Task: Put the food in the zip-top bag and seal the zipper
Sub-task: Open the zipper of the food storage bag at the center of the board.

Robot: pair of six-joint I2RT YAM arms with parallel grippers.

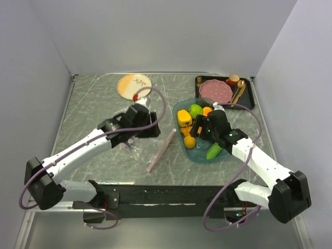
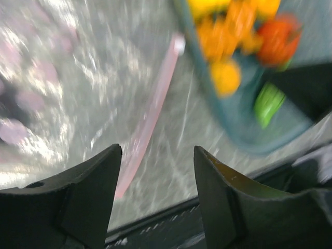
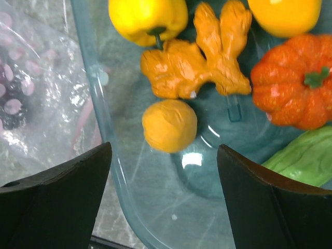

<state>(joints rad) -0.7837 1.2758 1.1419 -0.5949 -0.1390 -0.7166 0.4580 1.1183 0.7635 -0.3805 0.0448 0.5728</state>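
I should carry on lowering my left gripper toward the zipper's middle [image 1: 164, 147] until its fingers close there, since the pink zipper lies straight and clear of the teal tray.
The food lies in a teal oval tray [image 1: 182, 110]: a yellow pepper [image 1: 184, 118], a green apple [image 1: 195, 110], a round orange piece [image 1: 190, 142] and a green vegetable [image 1: 213, 151]. The right wrist view shows the pepper [image 3: 147, 16], a knobbly orange piece [image 3: 199, 59], the round orange piece [image 3: 169, 125], a red-orange pumpkin-like piece [image 3: 292, 89] and the green vegetable [image 3: 305, 158]. My right gripper [image 1: 203, 128] hangs open over the tray [image 3: 111, 171], empty. The clear bag [image 1: 139, 141] lies left of the tray, its pink zipper [image 1: 161, 150] toward the tray. My left gripper [image 1: 147, 129] is open and empty above the bag; its blurred view shows the zipper [image 2: 153, 111].
A cream and orange plate [image 1: 134, 85] sits at the back. A black tray [image 1: 250, 94] at the back right holds a pink plate [image 1: 216, 90], a small cup and wooden cutlery. The table's near edge [image 2: 171, 210] is a dark strip.
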